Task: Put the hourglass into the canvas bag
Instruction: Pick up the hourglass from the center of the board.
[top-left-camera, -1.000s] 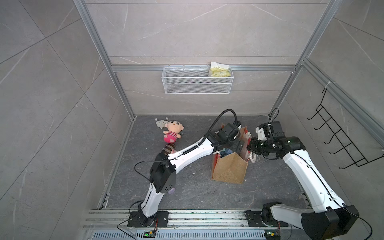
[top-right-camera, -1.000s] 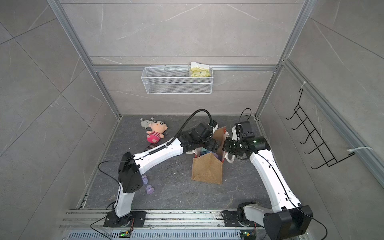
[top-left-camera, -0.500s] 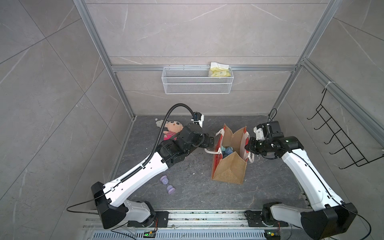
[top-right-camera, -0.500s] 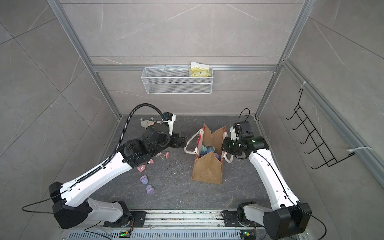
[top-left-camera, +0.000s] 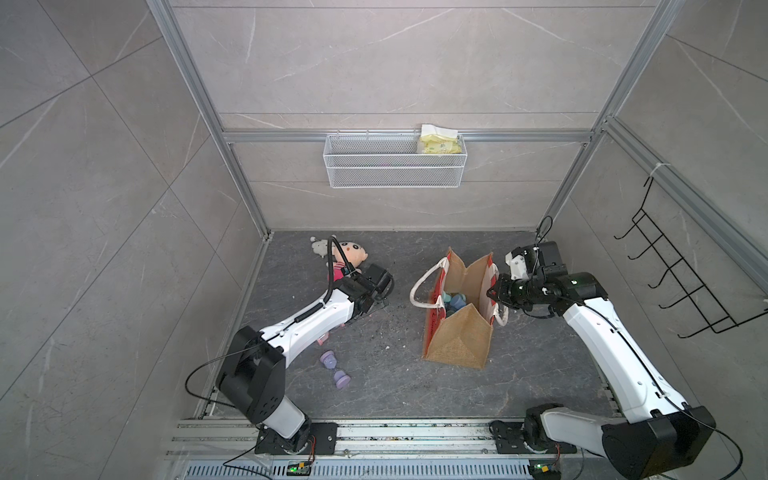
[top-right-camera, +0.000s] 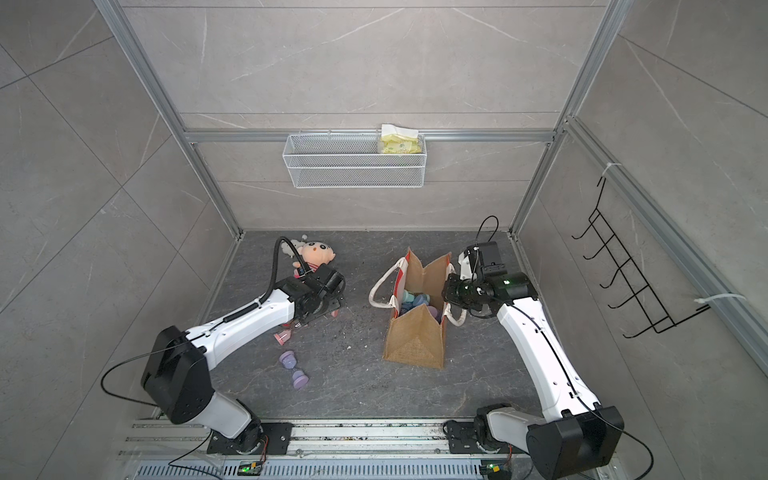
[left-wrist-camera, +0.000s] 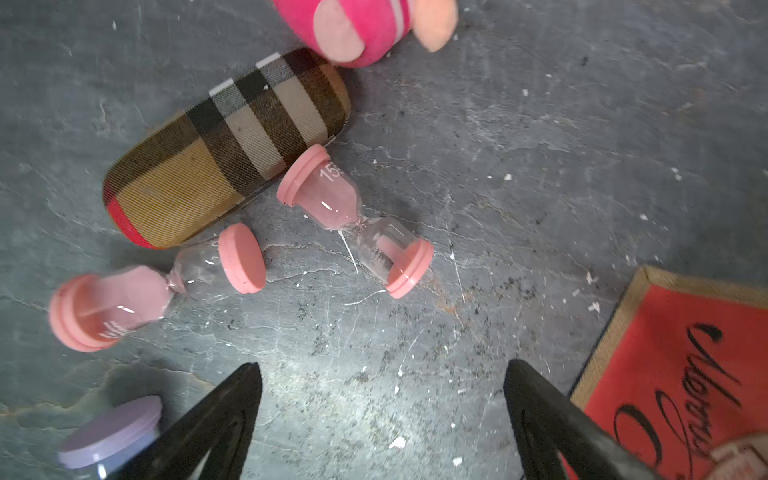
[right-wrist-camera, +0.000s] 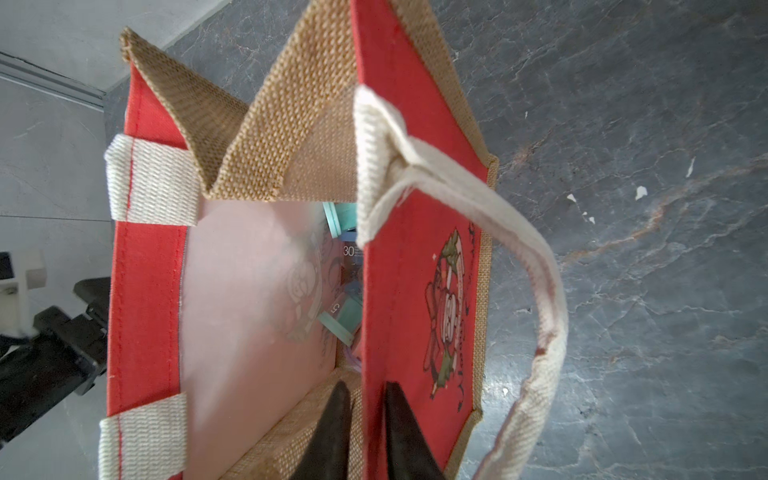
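The pink hourglass (left-wrist-camera: 357, 222) should uncover more of a white mark on the floor when I lift it, because a thin white line (left-wrist-camera: 348, 252) comes out from under the hourglass's neck.
The canvas bag (top-left-camera: 457, 336) (top-right-camera: 415, 340) stands upright with its mouth open, and several teal and blue hourglasses (top-left-camera: 455, 300) (right-wrist-camera: 343, 316) lie inside. My right gripper (top-left-camera: 492, 293) (right-wrist-camera: 367, 386) straddles the rim of the bag's red panel (right-wrist-camera: 415, 208) with its jaws slightly open. My left gripper (left-wrist-camera: 383, 365) (top-right-camera: 332, 309) hangs wide open and empty just above the floor. Beyond its tips lie two pink hourglasses (left-wrist-camera: 355, 220) (left-wrist-camera: 158, 286). A purple hourglass (top-left-camera: 336, 370) (top-right-camera: 293, 370) (left-wrist-camera: 110, 432) lies nearer the front.
A plaid glasses case (left-wrist-camera: 224, 153) touches one pink hourglass. The plush doll (top-left-camera: 353, 253) (left-wrist-camera: 357, 29) lies just behind the case. On the back wall hangs a wire basket (top-left-camera: 395, 162), and a black hook rack (top-left-camera: 685, 282) is on the right wall.
My left arm has pulled out of the bag's mouth, swung left and come down over the pink hourglasses. The right jaws have parted slightly on the bag's panel.
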